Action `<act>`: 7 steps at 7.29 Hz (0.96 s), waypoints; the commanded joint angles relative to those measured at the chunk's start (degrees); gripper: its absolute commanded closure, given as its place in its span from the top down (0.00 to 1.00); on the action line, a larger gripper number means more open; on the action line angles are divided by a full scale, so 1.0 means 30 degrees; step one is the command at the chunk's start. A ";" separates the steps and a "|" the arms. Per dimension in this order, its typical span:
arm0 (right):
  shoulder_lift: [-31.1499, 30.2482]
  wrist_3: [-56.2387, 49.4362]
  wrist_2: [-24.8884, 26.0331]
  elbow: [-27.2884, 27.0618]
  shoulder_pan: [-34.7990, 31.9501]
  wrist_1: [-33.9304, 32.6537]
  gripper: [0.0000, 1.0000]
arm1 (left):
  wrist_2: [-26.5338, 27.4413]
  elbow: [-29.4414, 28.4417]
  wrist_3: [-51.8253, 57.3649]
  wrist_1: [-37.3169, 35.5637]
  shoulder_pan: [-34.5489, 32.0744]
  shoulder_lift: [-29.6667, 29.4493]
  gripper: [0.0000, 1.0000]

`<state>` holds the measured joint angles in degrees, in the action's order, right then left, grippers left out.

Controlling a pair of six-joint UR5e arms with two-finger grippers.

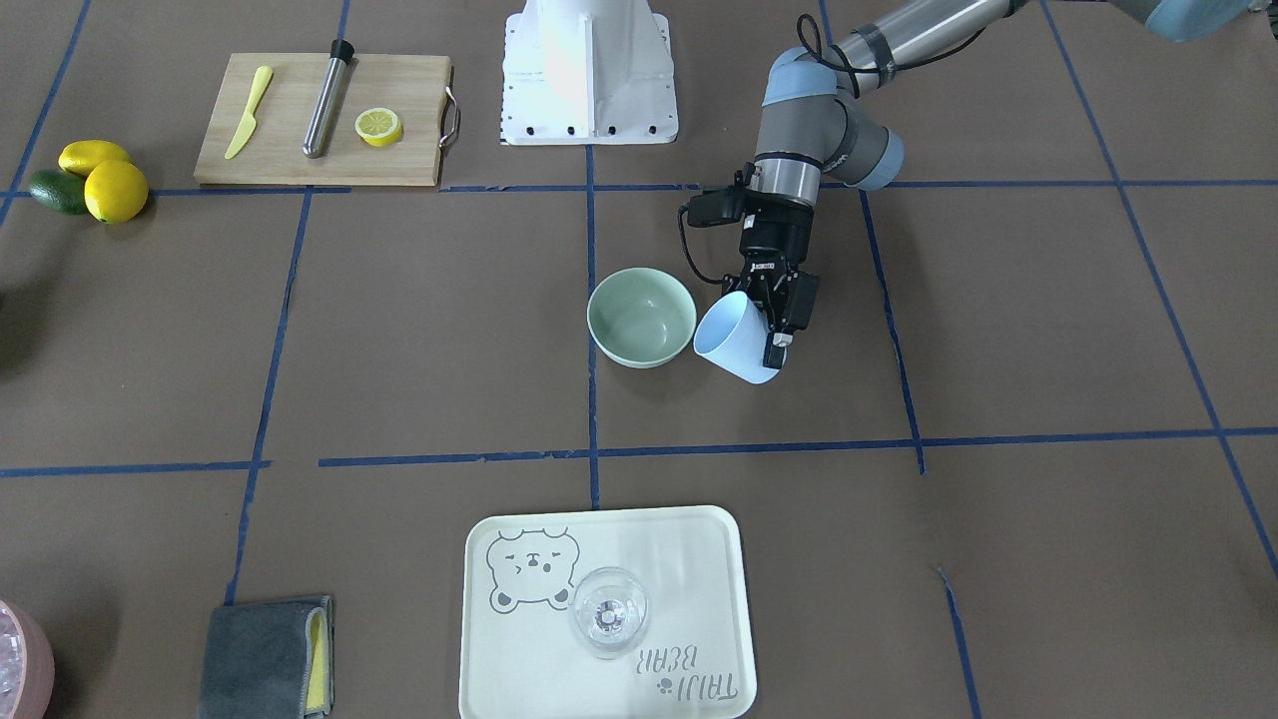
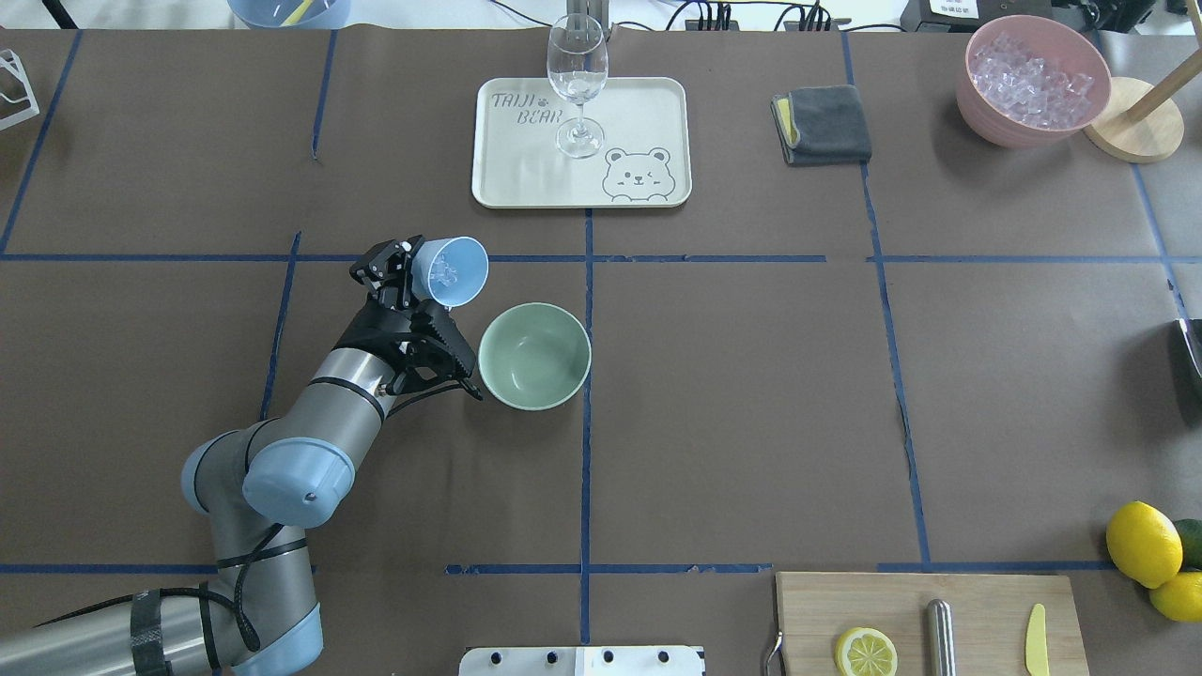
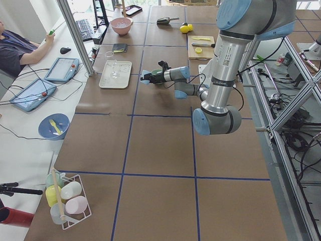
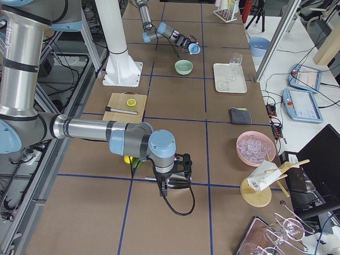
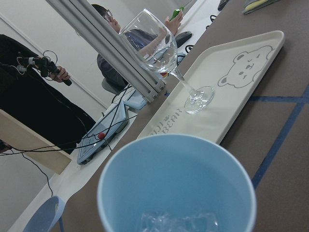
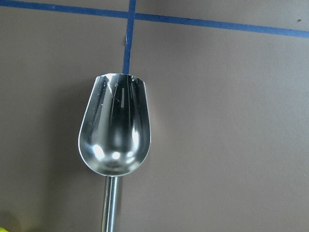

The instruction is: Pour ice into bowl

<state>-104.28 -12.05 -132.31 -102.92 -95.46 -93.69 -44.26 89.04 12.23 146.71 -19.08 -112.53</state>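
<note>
The light blue cup's opening leans toward the bowl but is still beside it; my left gripper should bring it back over the bowl before tipping it further.
My left gripper is shut on a light blue cup and holds it tilted, mouth toward the pale mint-green bowl, just beside the bowl's rim. In the overhead view the cup is at the bowl's far left side. A few clear ice cubes lie inside the cup; they also show in the left wrist view. The bowl looks empty. My right gripper is low over the table far to my right, above a metal scoop. Its fingers are visible in the right view.
A cream bear tray with a wine glass stands beyond the bowl. A grey cloth and a pink container of ice are at the far right. A cutting board with a lemon half, and whole lemons, are near right.
</note>
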 commanded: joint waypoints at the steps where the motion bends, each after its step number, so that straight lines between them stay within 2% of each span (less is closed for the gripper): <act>1: -0.0132 0.0004 -0.0046 0.0000 -0.0201 0.0000 1.00 | 0.0836 0.0290 0.5159 -0.0065 0.0266 -0.0078 0.00; 2: -0.0220 0.0004 -0.0046 0.0000 -0.0259 0.0000 1.00 | 0.1445 0.0232 0.6776 -0.0094 0.0469 -0.0078 0.00; 3: -0.0279 0.0004 -0.0046 0.0000 -0.0317 0.0000 1.00 | 0.3627 0.0029 0.8706 -0.0182 0.1892 -0.0107 0.00; 4: -0.0280 0.0033 -0.0017 0.0116 -0.0376 0.0000 1.00 | 0.5041 0.0114 1.0523 -0.0183 0.3125 -0.0166 0.00; 7: -0.0280 0.0004 -0.0075 0.0410 -0.0523 0.0000 1.00 | 0.5695 0.0085 1.3053 -0.0475 0.3313 -0.0606 0.00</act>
<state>-105.11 -12.03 -132.52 -101.84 -96.84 -93.69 -28.44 89.34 48.15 145.60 -9.34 -114.27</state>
